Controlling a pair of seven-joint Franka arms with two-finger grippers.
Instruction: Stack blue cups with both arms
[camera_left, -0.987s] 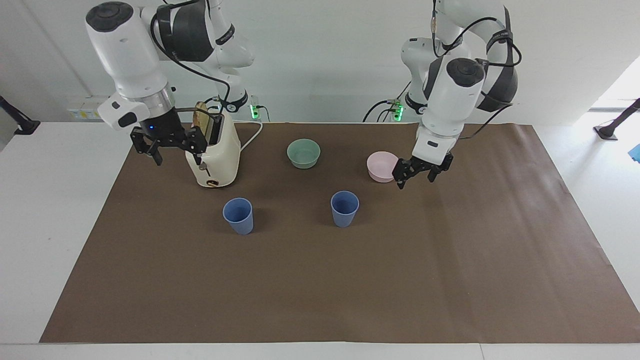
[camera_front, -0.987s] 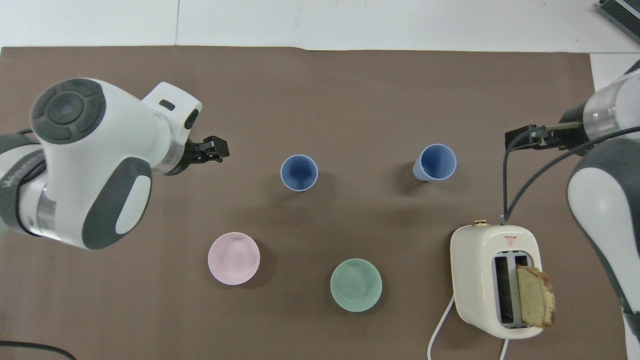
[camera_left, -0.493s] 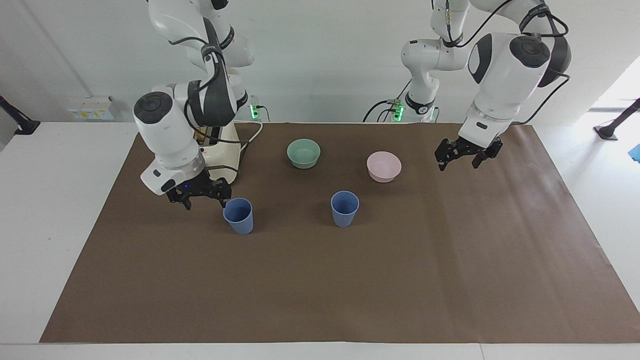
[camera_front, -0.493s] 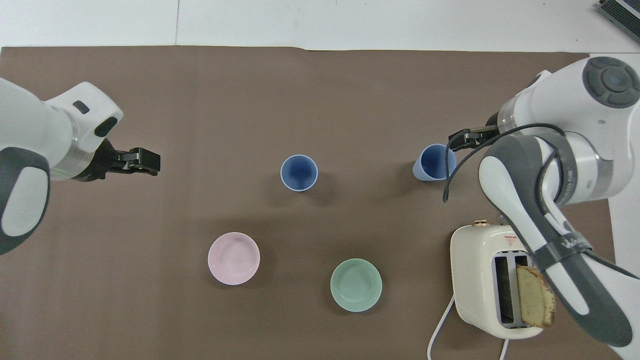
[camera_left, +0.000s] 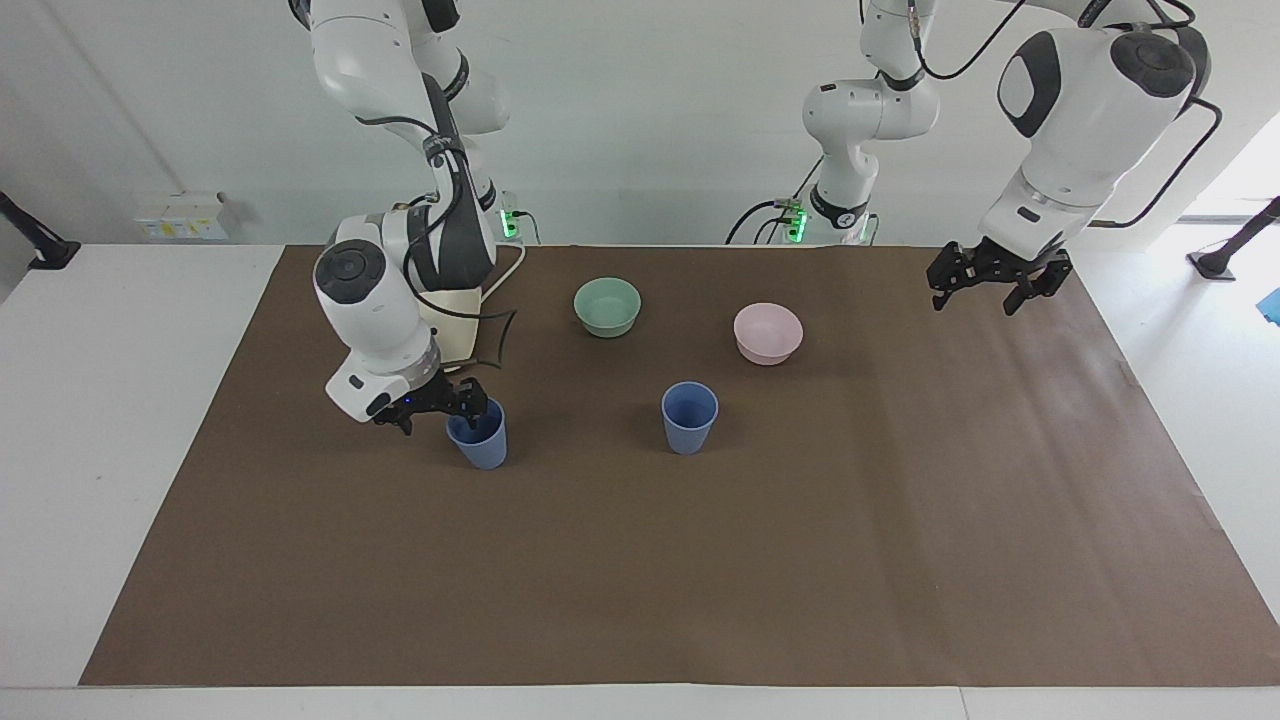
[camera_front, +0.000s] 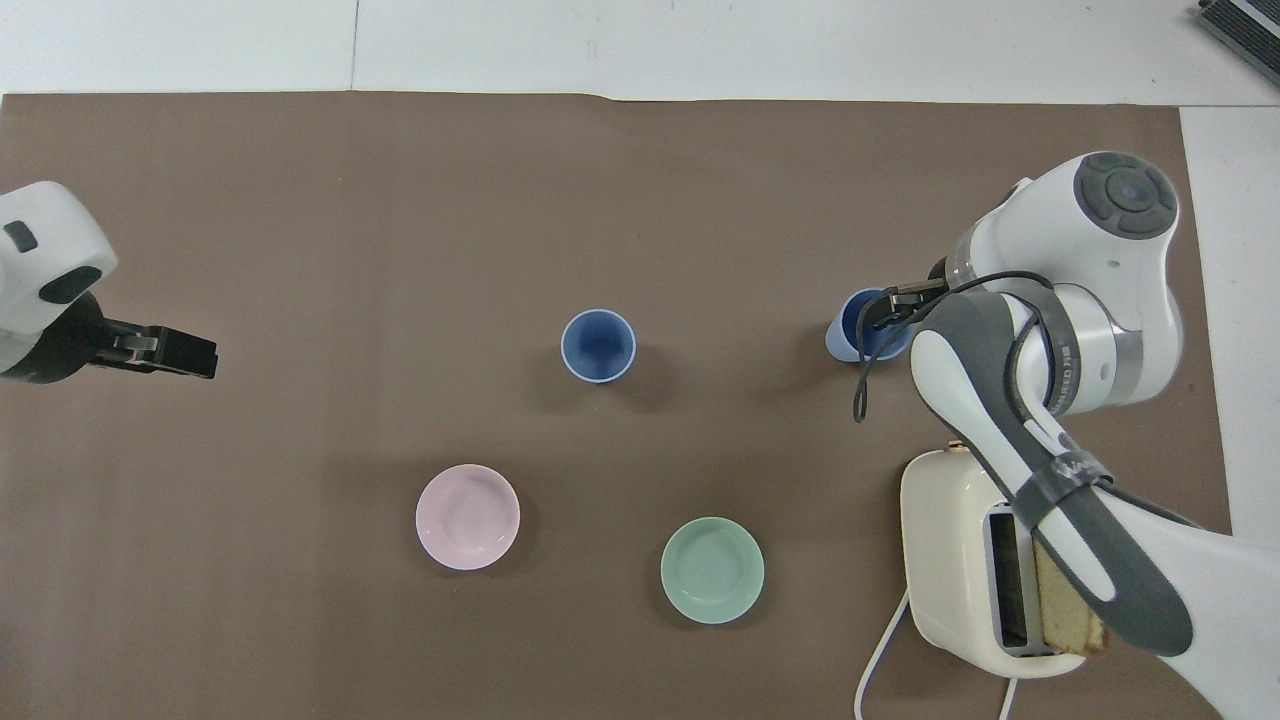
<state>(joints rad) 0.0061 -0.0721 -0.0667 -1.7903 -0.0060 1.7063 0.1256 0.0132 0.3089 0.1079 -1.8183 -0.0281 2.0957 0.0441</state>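
The mid-table blue cup stands empty with its opening up, so the other blue cup should go deep inside when the robot lowers it.
Two blue cups stand upright on the brown mat. One blue cup is mid-table with no gripper at it. The other blue cup stands toward the right arm's end. My right gripper is low at this cup and open, with one fingertip over its rim and the other outside it. I cannot tell whether it touches the cup. My left gripper hangs open and empty in the air over the mat's edge at the left arm's end.
A cream toaster with a bread slice stands nearer to the robots than the gripped-at cup, partly hidden by the right arm. A mint-green bowl and a pink bowl sit nearer to the robots than the cups.
The right gripper came down from beside the toaster to the cup's rim. The left gripper swung away from the pink bowl toward the left arm's end of the table. Neither cup moved.
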